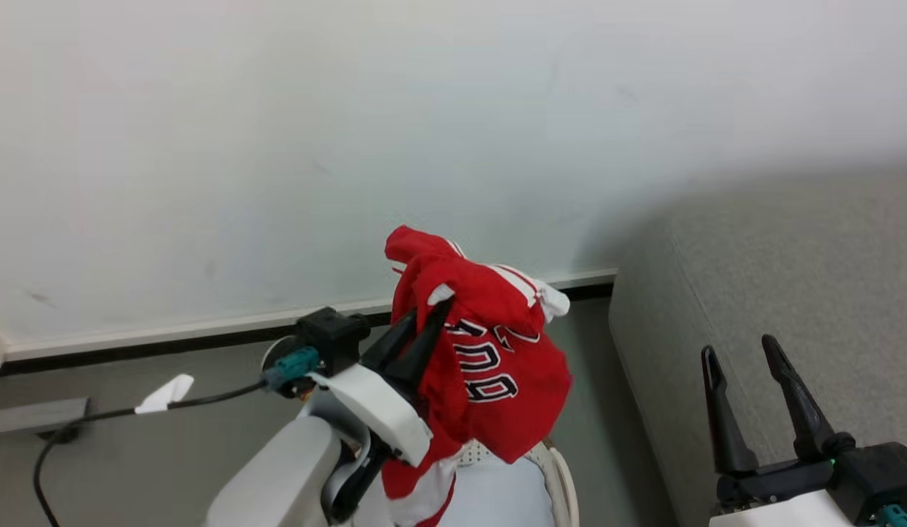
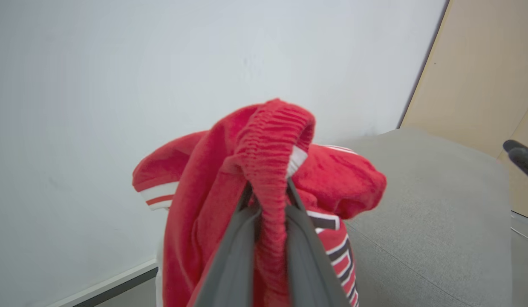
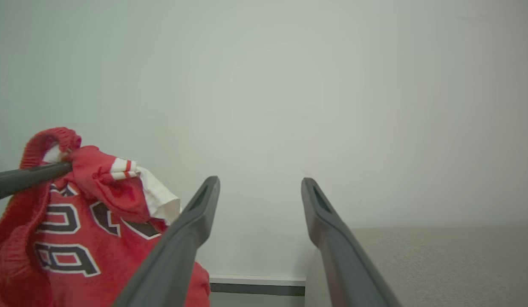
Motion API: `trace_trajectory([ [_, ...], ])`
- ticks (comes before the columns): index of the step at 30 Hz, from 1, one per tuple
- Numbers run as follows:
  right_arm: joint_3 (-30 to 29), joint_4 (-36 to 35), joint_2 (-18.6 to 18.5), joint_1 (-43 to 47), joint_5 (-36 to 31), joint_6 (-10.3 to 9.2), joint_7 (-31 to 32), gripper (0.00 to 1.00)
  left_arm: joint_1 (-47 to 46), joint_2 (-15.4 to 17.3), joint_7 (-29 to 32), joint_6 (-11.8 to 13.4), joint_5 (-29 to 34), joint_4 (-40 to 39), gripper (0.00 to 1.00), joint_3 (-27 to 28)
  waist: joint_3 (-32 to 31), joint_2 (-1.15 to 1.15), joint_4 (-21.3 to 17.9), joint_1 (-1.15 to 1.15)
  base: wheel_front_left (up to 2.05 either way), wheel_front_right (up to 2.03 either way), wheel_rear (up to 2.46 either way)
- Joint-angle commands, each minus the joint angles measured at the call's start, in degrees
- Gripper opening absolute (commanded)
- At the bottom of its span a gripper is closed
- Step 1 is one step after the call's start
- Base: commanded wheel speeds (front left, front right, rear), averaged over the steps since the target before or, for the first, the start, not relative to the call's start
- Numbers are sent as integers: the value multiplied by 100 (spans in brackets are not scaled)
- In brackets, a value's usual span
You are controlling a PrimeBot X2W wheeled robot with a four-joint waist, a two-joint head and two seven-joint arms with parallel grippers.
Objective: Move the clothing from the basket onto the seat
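The lettered cloth (image 1: 512,382) has a striped red length (image 1: 419,492) hanging below it, so the lettered cloth should come off as its own piece when I pull it.
My left gripper (image 1: 431,315) is shut on the red clothing (image 1: 490,366), a bundle with white stripes and black lettering that hangs in the air above the basket (image 1: 563,476). The left wrist view has the fingers (image 2: 229,256) pinching a ribbed red waistband of the clothing (image 2: 268,170). The grey seat (image 1: 775,293) lies to the right of the bundle, with a floor gap between. My right gripper (image 1: 742,351) stands open and empty over the seat's front. From the right wrist, the clothing (image 3: 76,213) hangs left of my open right gripper (image 3: 260,183).
A white wall with a dark skirting line (image 1: 168,340) runs behind everything. A black cable (image 1: 131,413) with a white tag trails from my left wrist over the grey floor. A beige panel (image 2: 481,68) stands beyond the seat (image 2: 430,221).
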Motion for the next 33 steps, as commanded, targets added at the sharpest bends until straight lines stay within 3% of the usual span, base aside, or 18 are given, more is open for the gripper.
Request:
trace_trajectory([
  [1,23,3,-11,78,55,-12,5,100,-68,20,-5,22,-83,-84,0,29,-160,0,127,2,0,0,0],
  [10,216,-23,-17,141,105,-12,5,100,-164,70,173,283,-203,-636,0,218,-280,0,130,2,0,0,0],
  [19,486,-15,-153,76,131,-12,5,100,-114,101,218,379,-246,-812,0,214,-209,0,96,2,0,0,0],
  [26,1457,290,-358,-358,176,-12,5,100,-209,23,253,354,-225,-831,0,112,-141,0,144,2,0,0,0],
  [33,2523,1520,-375,-1233,397,-12,5,100,-287,-179,262,286,-209,-765,0,-113,-124,0,405,2,0,0,0],
])
